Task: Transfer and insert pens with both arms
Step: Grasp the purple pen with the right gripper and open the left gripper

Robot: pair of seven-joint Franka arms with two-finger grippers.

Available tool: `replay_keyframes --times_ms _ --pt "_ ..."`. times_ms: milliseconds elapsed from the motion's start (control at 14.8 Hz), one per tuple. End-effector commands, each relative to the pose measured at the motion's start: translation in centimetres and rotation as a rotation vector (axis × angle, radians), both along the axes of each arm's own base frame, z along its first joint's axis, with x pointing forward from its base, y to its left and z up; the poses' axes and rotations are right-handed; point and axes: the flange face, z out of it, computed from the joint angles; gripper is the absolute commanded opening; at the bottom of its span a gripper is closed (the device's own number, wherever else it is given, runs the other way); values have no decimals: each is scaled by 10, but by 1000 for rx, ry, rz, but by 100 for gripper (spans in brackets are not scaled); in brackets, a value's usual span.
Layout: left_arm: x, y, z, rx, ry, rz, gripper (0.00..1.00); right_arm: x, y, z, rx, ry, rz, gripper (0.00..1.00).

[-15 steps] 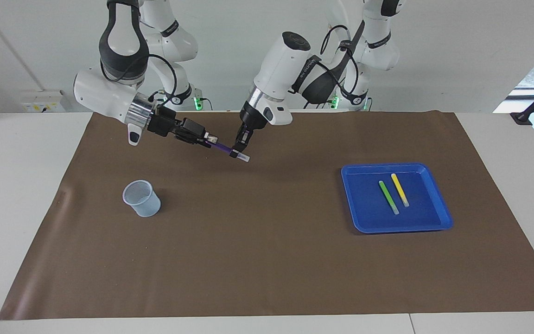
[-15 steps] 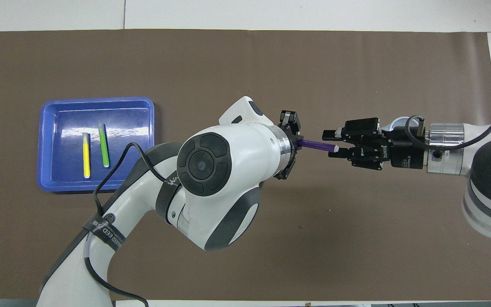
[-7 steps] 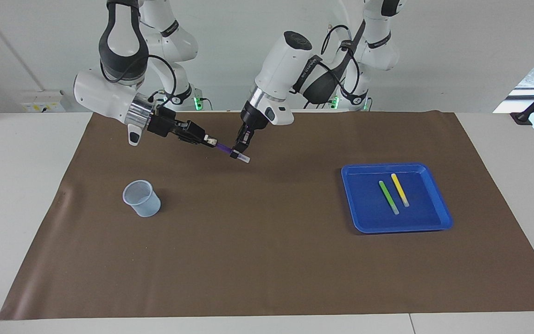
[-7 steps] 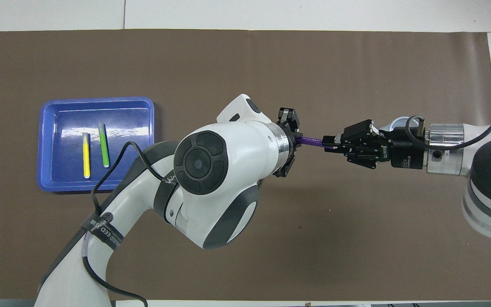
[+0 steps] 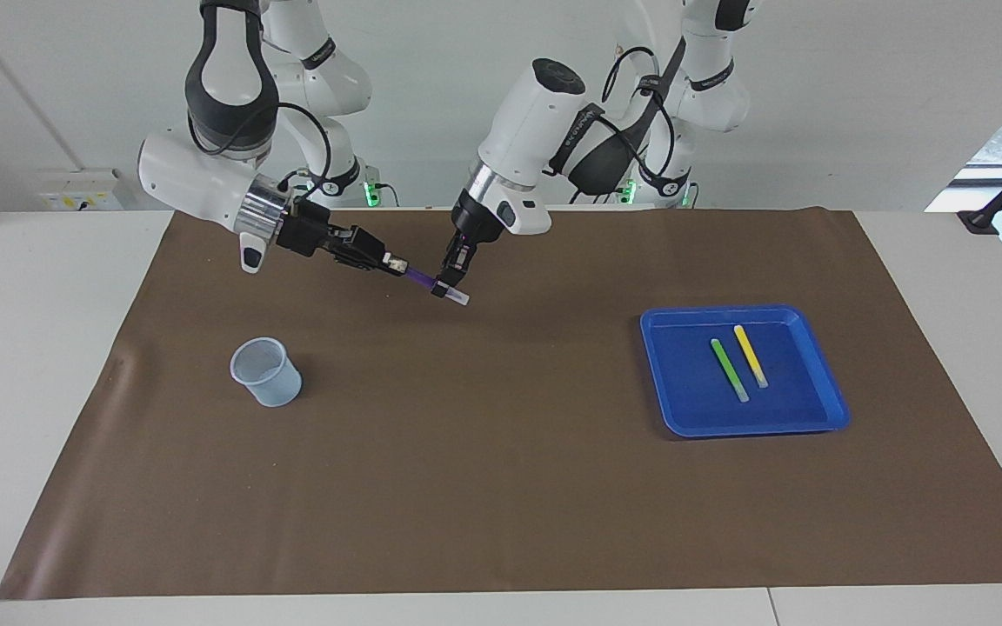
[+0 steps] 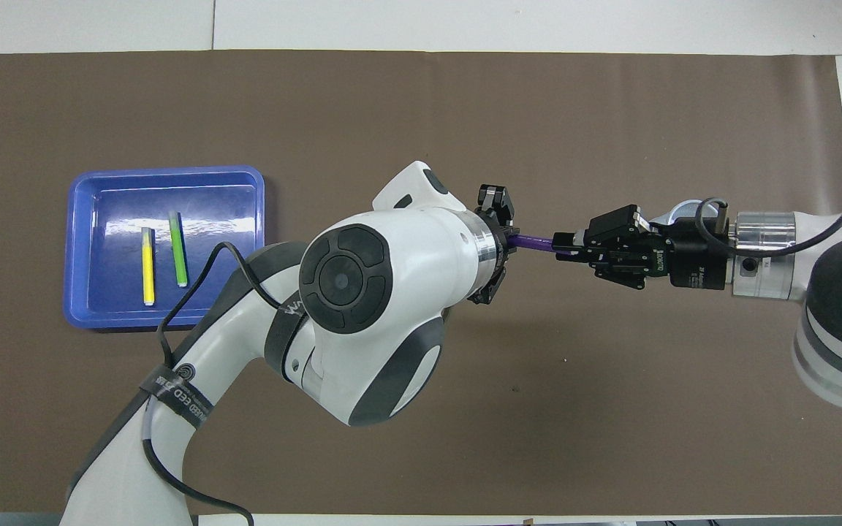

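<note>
I should open my left gripper and move it back to the blue tray (image 6: pixel 164 250) before my right gripper puts the pen in, because both grippers are closed on the purple pen (image 6: pixel 533 242).
The purple pen (image 5: pixel 421 279) is held in the air over the brown mat, between the two grippers. My left gripper (image 5: pixel 451 280) is shut on its pale-capped end and points down. My right gripper (image 5: pixel 390 261) is shut on its other end, coming in level from the side. In the overhead view the purple pen (image 6: pixel 534 242) spans from the left gripper (image 6: pixel 500 235), mostly hidden under its arm, to the right gripper (image 6: pixel 566 245). The green pen (image 5: pixel 729 370) and the yellow pen (image 5: pixel 751 356) lie side by side in the blue tray (image 5: pixel 824 382).
A pale translucent cup (image 5: pixel 265 371) stands upright on the mat toward the right arm's end, farther from the robots than the right gripper. The blue tray (image 6: pixel 165 172) sits toward the left arm's end. The brown mat (image 5: pixel 501 487) covers the table's middle.
My right gripper stayed in place and shut on the purple pen's free end. My left gripper kept hold of the capped end and shifted only slightly.
</note>
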Motion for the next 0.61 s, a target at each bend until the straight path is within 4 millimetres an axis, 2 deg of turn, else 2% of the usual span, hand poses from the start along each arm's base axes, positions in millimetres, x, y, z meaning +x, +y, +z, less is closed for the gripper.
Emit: replay_keyframes --times_ms 0,135,271,406,541 --pt "2 0 -3 44 -55 -73 100 1 1 8 7 -8 13 0" --pt "7 6 -4 62 -79 -116 100 10 -5 13 -77 -30 96 0" --pt "16 17 -5 83 -100 -153 100 30 -21 34 -229 -71 242 0" --pt "24 36 -6 129 -116 -232 100 51 -31 57 -389 -107 361 0" --pt "38 64 -9 186 -130 -342 100 66 -46 71 -538 -188 490 0"
